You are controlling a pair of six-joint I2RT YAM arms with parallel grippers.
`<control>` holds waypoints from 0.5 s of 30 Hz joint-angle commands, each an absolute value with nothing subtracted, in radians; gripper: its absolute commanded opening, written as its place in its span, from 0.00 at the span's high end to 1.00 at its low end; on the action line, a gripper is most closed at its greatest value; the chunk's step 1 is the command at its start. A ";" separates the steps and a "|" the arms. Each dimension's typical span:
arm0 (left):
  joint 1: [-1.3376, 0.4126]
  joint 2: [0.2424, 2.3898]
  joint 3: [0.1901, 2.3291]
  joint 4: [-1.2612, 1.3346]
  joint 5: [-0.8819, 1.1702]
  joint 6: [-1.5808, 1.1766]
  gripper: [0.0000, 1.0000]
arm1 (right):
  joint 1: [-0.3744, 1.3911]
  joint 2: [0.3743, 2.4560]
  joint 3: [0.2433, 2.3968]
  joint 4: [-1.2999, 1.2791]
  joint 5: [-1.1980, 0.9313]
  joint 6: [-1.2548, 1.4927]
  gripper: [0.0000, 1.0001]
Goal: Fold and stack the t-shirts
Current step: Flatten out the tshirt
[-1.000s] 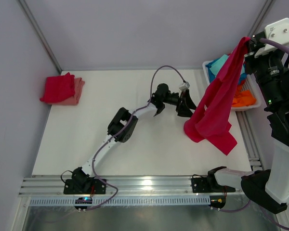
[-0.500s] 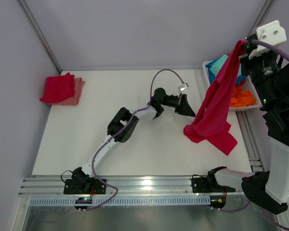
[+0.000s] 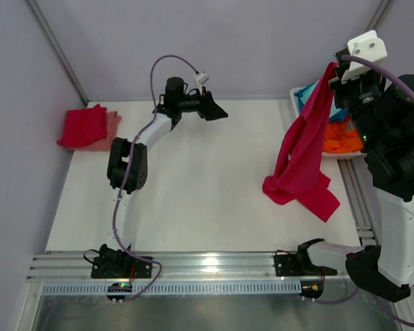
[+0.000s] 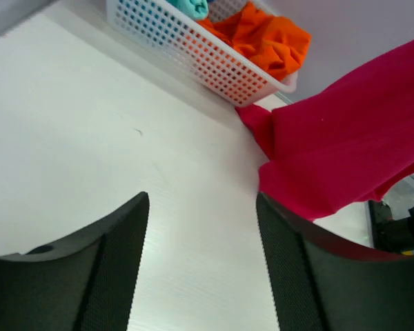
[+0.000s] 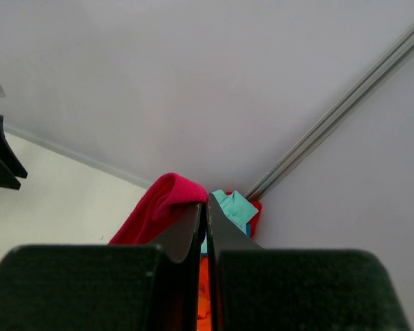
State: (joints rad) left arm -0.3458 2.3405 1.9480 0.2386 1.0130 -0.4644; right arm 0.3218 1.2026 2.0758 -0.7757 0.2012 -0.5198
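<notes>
My left gripper should, since the crimson t-shirt's lower end [image 3: 307,192] is bunched up near the basket, take its loose edge [image 3: 272,185] and pull it across the open table before folding.
My right gripper [image 3: 333,71] is shut on a crimson t-shirt [image 3: 302,152] and holds it high; the shirt hangs down and its lower end rests bunched on the white table [image 3: 193,207] at the right. In the right wrist view the shirt [image 5: 159,207] drapes over the closed fingertips. My left gripper [image 3: 217,112] is open and empty, raised near the back wall at centre-left. In the left wrist view the shirt [image 4: 345,158] hangs at right, beyond the open fingers [image 4: 117,255]. A folded stack of red and pink shirts [image 3: 88,127] lies at the back left.
A white mesh basket [image 3: 345,141] at the back right holds orange [image 3: 345,138] and teal shirts; it also shows in the left wrist view [image 4: 193,52]. Grey walls enclose the table at back and sides. A metal rail [image 3: 193,265] runs along the near edge.
My left arm has swung from the table's middle-right, near the hanging shirt, to the back centre-left. My right gripper has brought the crimson shirt slightly lower and leftward.
</notes>
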 commanded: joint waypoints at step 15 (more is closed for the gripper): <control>-0.702 2.470 2.226 -0.295 0.922 0.009 0.30 | 0.325 1.198 2.086 -0.765 0.130 -0.506 0.97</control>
